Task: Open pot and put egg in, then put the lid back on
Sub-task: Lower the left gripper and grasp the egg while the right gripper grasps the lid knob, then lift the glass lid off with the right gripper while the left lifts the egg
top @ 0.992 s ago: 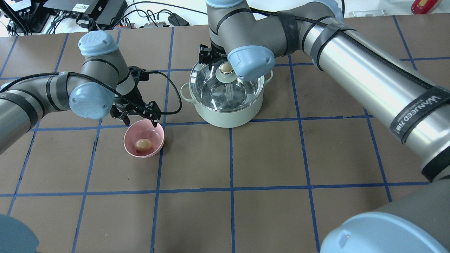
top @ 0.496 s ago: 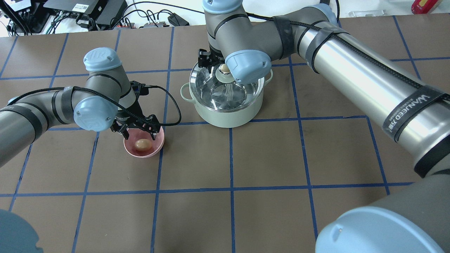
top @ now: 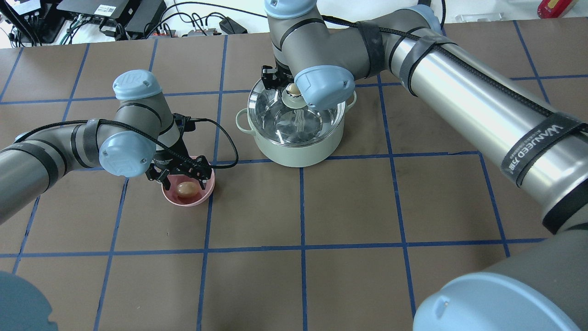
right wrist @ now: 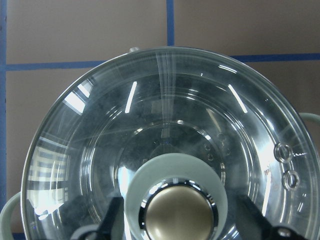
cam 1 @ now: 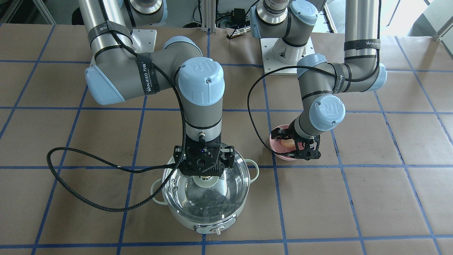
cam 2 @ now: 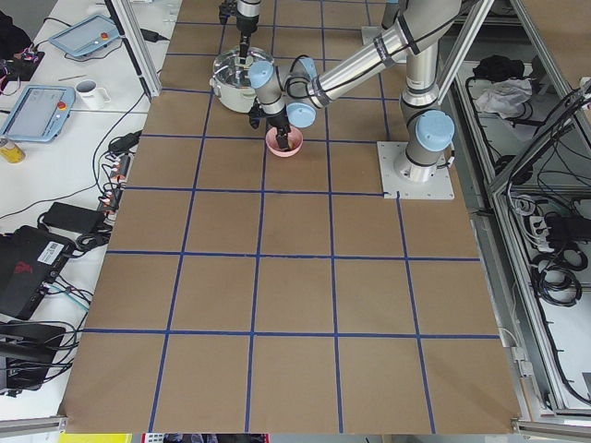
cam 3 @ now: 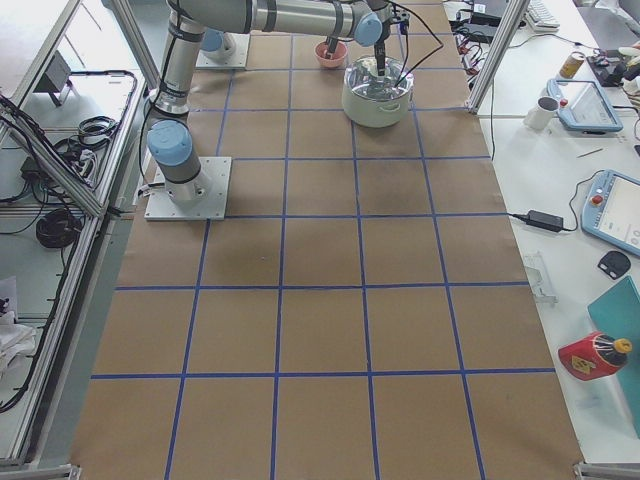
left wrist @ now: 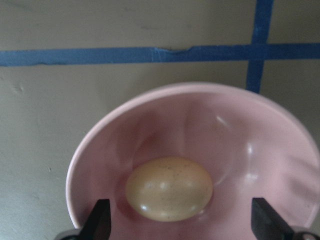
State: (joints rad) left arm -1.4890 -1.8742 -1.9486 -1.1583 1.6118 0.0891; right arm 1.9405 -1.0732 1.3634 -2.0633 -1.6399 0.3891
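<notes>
I see only plain grey through the clear glass lid [cam 1: 212,199], so I should expect an empty pot [cam 1: 187,219] when I lower the tan egg in.
The pale mint-green pot [top: 296,154] stands on the table with the clear glass lid [top: 294,120] on it. My right gripper [right wrist: 182,220] is open directly over the lid, its fingers [right wrist: 107,222] on either side of the gold-beige knob [right wrist: 178,212] and apart from it. The tan egg [left wrist: 169,189] lies in a pink bowl [left wrist: 260,135] to the pot's left in the overhead view [top: 186,189]. My left gripper [left wrist: 182,222] is open, lowered into the bowl, with a fingertip on each side of the egg. It also shows in the overhead view [top: 183,178].
The table is brown paper with a blue tape grid [top: 301,207]. The left gripper's black cable [top: 227,138] loops between the bowl and the pot. Electronics and cables [top: 115,14] lie past the table's far edge. The right arm [top: 459,82] spans the right half.
My left gripper has moved from the bowl's far rim down into the bowl, over the egg. My right gripper has shifted slightly at the lid knob. The lid and the egg have not moved.
</notes>
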